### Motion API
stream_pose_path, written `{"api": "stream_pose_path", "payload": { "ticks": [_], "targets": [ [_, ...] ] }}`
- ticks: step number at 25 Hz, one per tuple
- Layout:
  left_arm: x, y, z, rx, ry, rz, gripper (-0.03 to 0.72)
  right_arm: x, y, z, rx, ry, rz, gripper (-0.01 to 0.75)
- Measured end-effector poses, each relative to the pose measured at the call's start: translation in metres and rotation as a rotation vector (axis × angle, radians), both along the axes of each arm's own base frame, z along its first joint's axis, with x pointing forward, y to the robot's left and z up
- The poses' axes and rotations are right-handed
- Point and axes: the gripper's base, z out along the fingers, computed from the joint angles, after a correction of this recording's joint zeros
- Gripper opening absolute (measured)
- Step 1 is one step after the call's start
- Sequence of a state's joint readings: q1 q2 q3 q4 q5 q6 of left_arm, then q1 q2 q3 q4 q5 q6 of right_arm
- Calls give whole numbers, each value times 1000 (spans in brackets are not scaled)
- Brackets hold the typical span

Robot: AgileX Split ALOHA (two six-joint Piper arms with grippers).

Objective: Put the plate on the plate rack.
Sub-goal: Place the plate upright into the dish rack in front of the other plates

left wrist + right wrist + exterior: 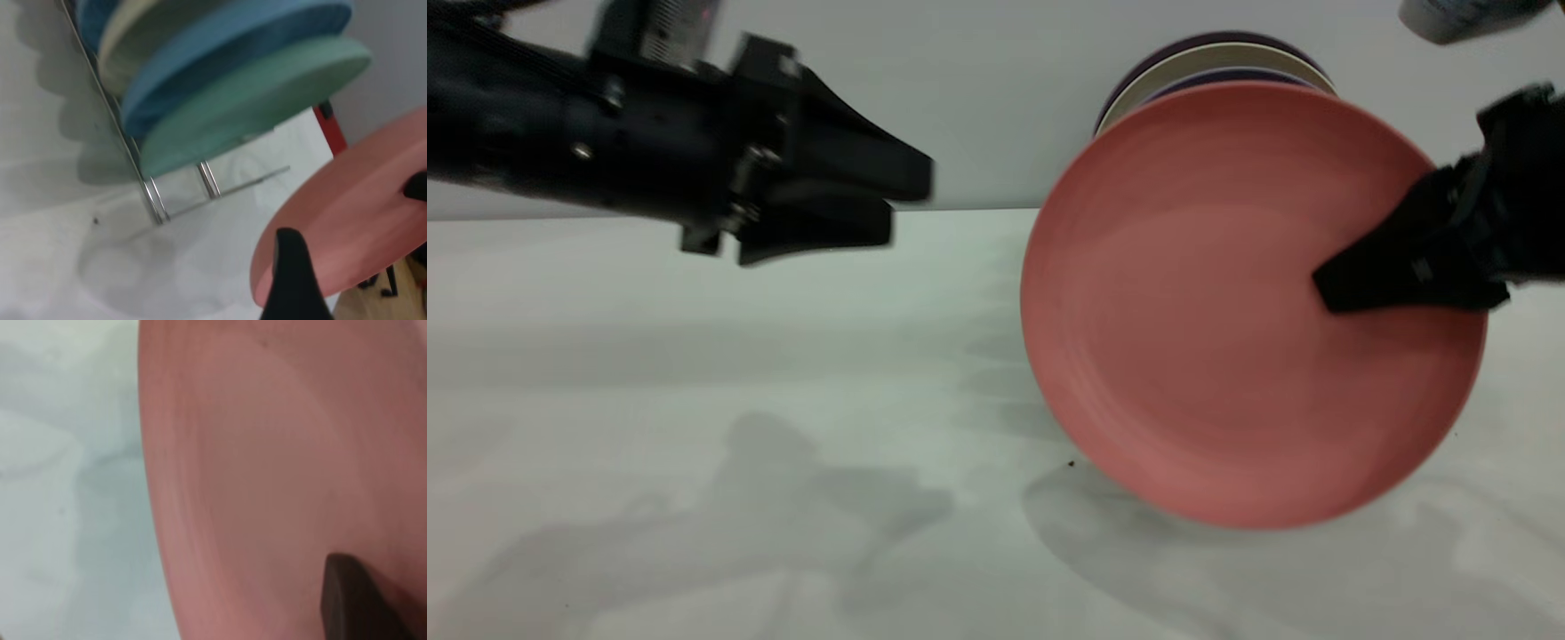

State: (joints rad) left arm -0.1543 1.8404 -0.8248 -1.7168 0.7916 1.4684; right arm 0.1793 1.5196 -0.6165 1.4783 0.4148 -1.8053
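I should lift the pink plate with my right gripper, since it hangs low in front of the rack's end wire, then lower it into the gap by the mint-green plate.
My right gripper is shut on the right rim of the salmon-pink plate and holds it upright, above the table, its face toward the exterior camera. One of its fingers lies across the plate's face. The silver wire plate rack stands just behind the plate; in the exterior view it is hidden. My left gripper is open and empty, high at the left, well apart from the plate. In the left wrist view one of its fingers shows in front of the pink plate.
The rack holds several upright plates: a mint-green one nearest the pink plate, then blue and cream ones. Their tops show above the pink plate. Bare white table lies to the left and in front.
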Motion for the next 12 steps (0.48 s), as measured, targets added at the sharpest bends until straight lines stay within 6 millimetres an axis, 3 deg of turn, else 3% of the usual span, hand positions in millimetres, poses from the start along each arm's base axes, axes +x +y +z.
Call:
{"api": "stream_pose_path", "payload": {
  "ticks": [5,12],
  "targets": [
    [2,10,2,7,-9,18,526,11,1,17,-96,-103,108,129],
    [3,12,1,32,-12,31,526,12,-2,51,-212,-257,201,129]
  ]
}}
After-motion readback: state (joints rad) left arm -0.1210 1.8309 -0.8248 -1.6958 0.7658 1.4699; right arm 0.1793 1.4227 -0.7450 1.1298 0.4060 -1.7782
